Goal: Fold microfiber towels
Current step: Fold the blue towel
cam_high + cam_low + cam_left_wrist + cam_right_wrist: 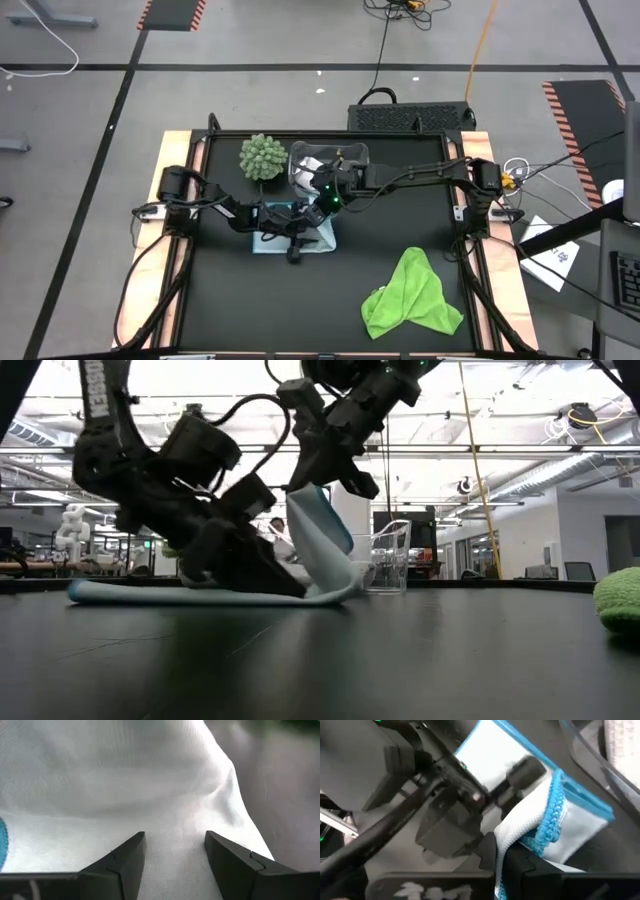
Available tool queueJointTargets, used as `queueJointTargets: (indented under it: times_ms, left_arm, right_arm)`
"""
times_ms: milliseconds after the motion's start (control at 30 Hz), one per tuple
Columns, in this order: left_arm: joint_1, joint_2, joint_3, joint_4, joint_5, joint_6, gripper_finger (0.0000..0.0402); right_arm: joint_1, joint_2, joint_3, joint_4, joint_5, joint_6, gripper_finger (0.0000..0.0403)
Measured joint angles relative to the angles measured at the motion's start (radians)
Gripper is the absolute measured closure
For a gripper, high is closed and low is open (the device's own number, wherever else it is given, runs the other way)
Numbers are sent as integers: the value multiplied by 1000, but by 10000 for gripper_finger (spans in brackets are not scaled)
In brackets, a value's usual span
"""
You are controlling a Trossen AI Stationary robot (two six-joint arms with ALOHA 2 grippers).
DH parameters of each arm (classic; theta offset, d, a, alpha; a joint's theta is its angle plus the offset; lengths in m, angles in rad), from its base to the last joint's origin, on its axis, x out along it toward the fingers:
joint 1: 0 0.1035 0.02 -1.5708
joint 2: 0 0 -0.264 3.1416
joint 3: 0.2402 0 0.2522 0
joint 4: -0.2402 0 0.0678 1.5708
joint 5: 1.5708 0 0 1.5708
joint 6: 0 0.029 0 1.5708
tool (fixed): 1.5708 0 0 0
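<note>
My gripper will pull the towel (320,239) tight, and the towel will stay doubled as a long piece, because the light blue towel's smooth edge (240,800) is plain white.
The light blue towel (270,243) lies at the table's middle, flat (130,593) except for one end that rises in a fold (325,540). My left gripper (175,851) is open and low on the towel's flat part. My right gripper (512,865) is shut on the raised end, above the table (335,470). The lime green towel (410,295) lies crumpled at the near right, also in the low view (620,598). A white cloth (303,175) lies in the clear bin. My left gripper comes down slanting from the table's left, and its open fingers (265,575) lie on the towel's flat part (175,820), one on either side of a strip of cloth. My right gripper pinches the towel's raised end at its blue stitched hem (540,837) between its two fingers, coming from above and from the table's right. That end is lifted clear and curves down slack to the part on the table (340,588).
The clear plastic bin (330,158) stands at the far middle, right behind my right gripper. The round green spiky plant (262,157) stands to its left. Bare black table (300,310) lies near the front edge.
</note>
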Motion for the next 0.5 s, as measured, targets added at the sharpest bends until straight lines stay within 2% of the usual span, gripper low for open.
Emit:
queueJointTargets:
  times_ms: [167,333,500]
  left_arm:
    - [-23,-147,-50,-86,-70,43,192]
    - [-37,-270,-87,-198,-86,27,192]
    - [-55,-312,-160,-299,-163,-35,192]
  right_arm:
    - [1,0,0,-11,18,-15,403]
    - [0,-1,0,-18,22,-23,403]
    - [1,-1,0,-18,22,-27,403]
